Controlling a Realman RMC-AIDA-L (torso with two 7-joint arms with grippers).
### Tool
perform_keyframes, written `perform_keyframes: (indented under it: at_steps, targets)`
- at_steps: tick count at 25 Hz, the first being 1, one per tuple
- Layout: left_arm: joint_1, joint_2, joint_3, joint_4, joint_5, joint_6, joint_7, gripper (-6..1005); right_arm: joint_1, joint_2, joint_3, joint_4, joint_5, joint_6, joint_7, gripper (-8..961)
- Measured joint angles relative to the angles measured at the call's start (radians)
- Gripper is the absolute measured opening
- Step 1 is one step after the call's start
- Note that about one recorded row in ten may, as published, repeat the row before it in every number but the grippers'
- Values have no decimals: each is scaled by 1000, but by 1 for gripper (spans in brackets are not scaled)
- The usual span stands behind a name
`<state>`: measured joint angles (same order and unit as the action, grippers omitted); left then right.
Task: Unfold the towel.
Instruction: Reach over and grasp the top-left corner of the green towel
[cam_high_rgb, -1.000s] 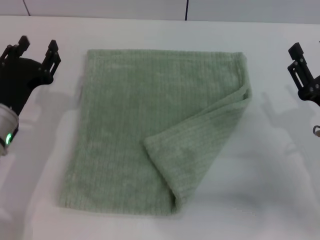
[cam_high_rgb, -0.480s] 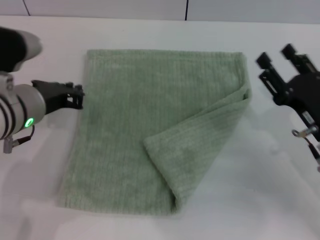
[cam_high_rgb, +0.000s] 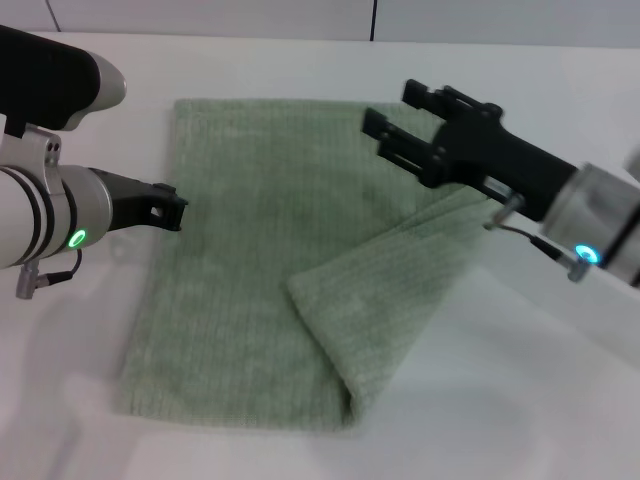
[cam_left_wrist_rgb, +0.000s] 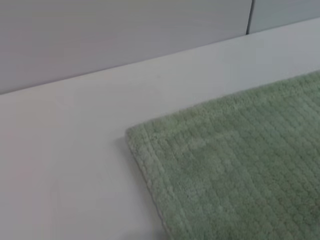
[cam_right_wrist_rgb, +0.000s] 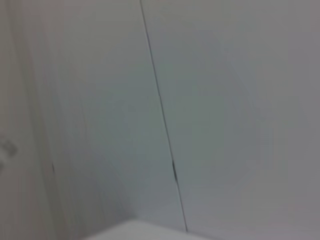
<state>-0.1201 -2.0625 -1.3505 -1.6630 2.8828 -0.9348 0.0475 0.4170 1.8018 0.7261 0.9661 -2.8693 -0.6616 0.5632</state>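
Next, I bring my right gripper back and pinch the flap's tip (cam_high_rgb: 294, 286) at the towel's middle, because the gripper is hovering over the towel's far part (cam_high_rgb: 400, 118), past the towel's fold.
The pale green towel (cam_high_rgb: 250, 250) lies flat on the white table (cam_high_rgb: 560, 380). Its near right corner is folded over diagonally, and this flap (cam_high_rgb: 390, 290) reaches toward the towel's middle. My left gripper (cam_high_rgb: 170, 207) is low beside the towel's left edge, closed and empty. My right gripper (cam_high_rgb: 392, 108) hovers over the towel's far right part, open and empty, just beyond the fold. The left wrist view shows one hemmed corner of the towel (cam_left_wrist_rgb: 235, 170) on the table. The right wrist view shows none of the towel.
A grey panelled wall (cam_high_rgb: 300, 15) runs behind the table; the right wrist view shows this wall, a seam and a bit of white tabletop at the bottom. White tabletop (cam_left_wrist_rgb: 65, 165) surrounds the towel on all sides.
Both arms have swung in from the table's sides. The left gripper now sits at the towel's left edge and the right gripper is over its far right part. The towel has not moved.
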Motion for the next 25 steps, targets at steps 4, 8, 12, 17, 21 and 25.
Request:
perform_keyframes:
  at_steps: [4,8,12,17,21,25]
  targets:
    - [-10,0,-12,-4,2,-22,5,-2,-28,-62,38,281,-47,322,4,658]
    - [-41,0,-38,10,4,-64,7,-2,-25,-116,95,636,-38,881,-24,658]
    - [-70,1,-43,16,4,-103,10,-2,-32,-18,271,848,99,1369,-268,658]
    - [-110,-2,-47,29,-1,-163,18,-2,-42,261,633,891,312,1849,-810,657]
    - [-130,-3,-34,62,-20,-160,24,-2,24,274,666,846,324,1972,-935,655]
    - [-159,-4,-22,109,-38,-148,30,-2,28,281,589,760,313,1930,-909,655]
